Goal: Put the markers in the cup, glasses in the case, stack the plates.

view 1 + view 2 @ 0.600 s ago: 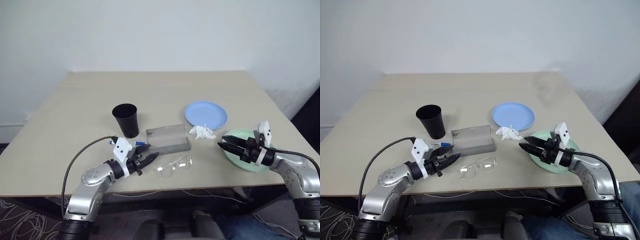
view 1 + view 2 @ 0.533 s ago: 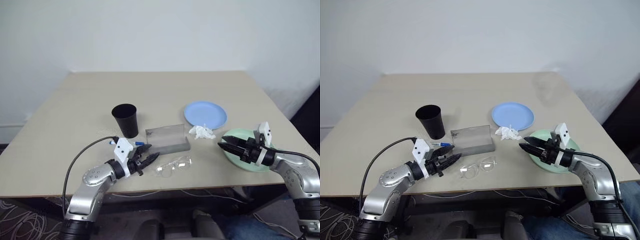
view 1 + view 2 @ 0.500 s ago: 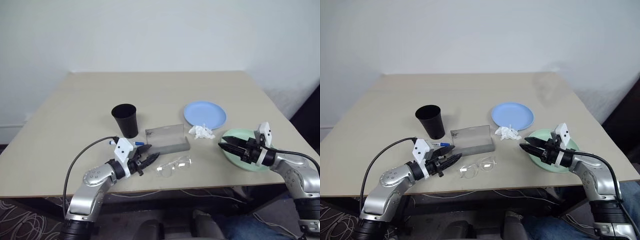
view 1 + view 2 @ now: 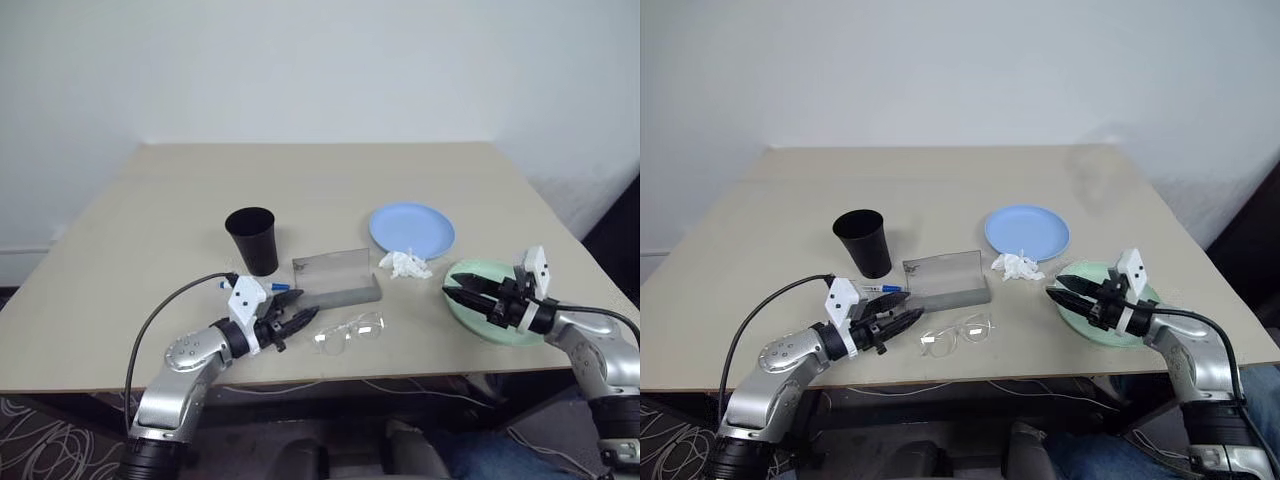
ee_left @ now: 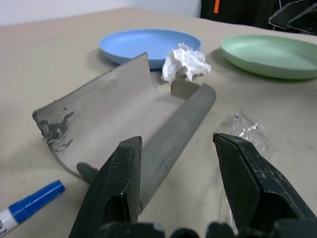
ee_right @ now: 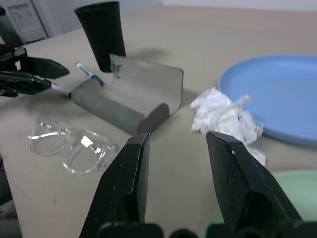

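Note:
My right gripper is pointing level across the green plate's rim (image 4: 448, 303), so I should pull back, tilt the gripper down and pinch that rim (image 4: 1061, 309) before I stack onto the blue plate.
The black cup (image 4: 251, 240) stands upright left of the grey case (image 4: 337, 283), whose lid is raised open. A marker (image 4: 880, 288) with a blue cap lies between the cup and the case. The clear glasses (image 4: 348, 331) lie in front of the case. My left gripper (image 4: 303, 320) is open and empty, just left of the glasses, pointing at the case (image 5: 183, 134). The blue plate (image 4: 412, 229) sits behind the mint green plate (image 4: 500, 318). My right gripper (image 4: 452, 293) is open and empty, hovering over the green plate's left edge.
A crumpled white tissue (image 4: 404, 264) lies between the blue plate and the case. The table's front edge (image 4: 330, 378) runs close behind both grippers. A black cable (image 4: 160, 320) loops off my left arm.
My right gripper has drawn back slightly to the right over the green plate. The left gripper and the objects have stayed put.

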Robot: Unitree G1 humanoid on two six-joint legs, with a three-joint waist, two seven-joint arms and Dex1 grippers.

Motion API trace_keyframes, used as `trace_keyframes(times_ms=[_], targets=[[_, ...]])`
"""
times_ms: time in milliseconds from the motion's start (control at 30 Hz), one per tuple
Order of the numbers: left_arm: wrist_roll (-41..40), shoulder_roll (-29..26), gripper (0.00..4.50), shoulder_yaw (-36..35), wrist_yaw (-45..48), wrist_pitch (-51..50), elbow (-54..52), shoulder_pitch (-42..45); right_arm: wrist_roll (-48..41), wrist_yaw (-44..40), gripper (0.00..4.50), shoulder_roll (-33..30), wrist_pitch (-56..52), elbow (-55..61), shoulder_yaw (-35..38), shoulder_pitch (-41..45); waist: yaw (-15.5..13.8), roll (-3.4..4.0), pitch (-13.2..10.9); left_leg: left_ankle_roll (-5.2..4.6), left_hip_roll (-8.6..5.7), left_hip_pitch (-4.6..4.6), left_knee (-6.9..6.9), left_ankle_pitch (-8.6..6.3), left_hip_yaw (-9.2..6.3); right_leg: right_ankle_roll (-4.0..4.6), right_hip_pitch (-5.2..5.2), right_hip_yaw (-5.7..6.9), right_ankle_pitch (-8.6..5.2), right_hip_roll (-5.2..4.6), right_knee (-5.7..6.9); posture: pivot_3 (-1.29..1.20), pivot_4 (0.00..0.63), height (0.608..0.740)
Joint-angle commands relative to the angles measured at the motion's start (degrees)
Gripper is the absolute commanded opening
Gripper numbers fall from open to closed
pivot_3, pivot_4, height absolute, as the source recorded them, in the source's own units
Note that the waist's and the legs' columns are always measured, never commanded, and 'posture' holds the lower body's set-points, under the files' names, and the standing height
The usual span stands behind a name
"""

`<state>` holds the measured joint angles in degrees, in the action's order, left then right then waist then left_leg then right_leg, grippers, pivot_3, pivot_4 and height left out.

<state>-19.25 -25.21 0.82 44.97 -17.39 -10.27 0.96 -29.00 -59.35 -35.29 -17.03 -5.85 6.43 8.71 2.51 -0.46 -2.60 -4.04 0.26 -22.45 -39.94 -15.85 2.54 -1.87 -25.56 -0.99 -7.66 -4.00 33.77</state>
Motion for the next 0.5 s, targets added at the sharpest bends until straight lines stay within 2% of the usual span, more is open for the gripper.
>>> trace_keyframes(times_ms=[33, 233, 500], targets=[[-2.1, -0.9, 2.37, -1.4, 1.5, 0.4, -0.9, 1.4, 0.1, 1.3, 1.97, -0.2, 1.7, 3.7, 2.4, -1.0, 0.0, 0.01, 0.0, 0.00, 0.00, 0.00, 0.00, 0.00, 0.00, 0.00, 0.00, 0.00, 0.00, 0.00, 0.00, 0.00, 0.000, 0.721], [-4.3, -1.4, 2.37, -2.4, 2.4, -0.8, 0.4, 3.1, -0.2, 4.3, 1.97, 0.2, 0.6, 9.1, 2.4, -4.3, 0.0, 0.02, 0.0, 0.01, 0.03, 0.01, 0.00, -0.01, -0.01, 0.01, -0.01, 0.00, 0.00, 0.00, 0.02, 0.00, 0.000, 0.721], [-3.2, 0.0, 2.37, -1.2, 2.2, 0.3, 2.9, 5.5, 2.5, 8.9, 1.97, 0.0, -2.3, 15.3, -0.1, -4.4, 0.1, 0.03, 0.0, 0.01, 0.05, -0.01, -0.01, 0.00, 0.02, 0.00, -0.02, 0.01, 0.00, 0.01, 0.01, 0.00, 0.000, 0.721]])
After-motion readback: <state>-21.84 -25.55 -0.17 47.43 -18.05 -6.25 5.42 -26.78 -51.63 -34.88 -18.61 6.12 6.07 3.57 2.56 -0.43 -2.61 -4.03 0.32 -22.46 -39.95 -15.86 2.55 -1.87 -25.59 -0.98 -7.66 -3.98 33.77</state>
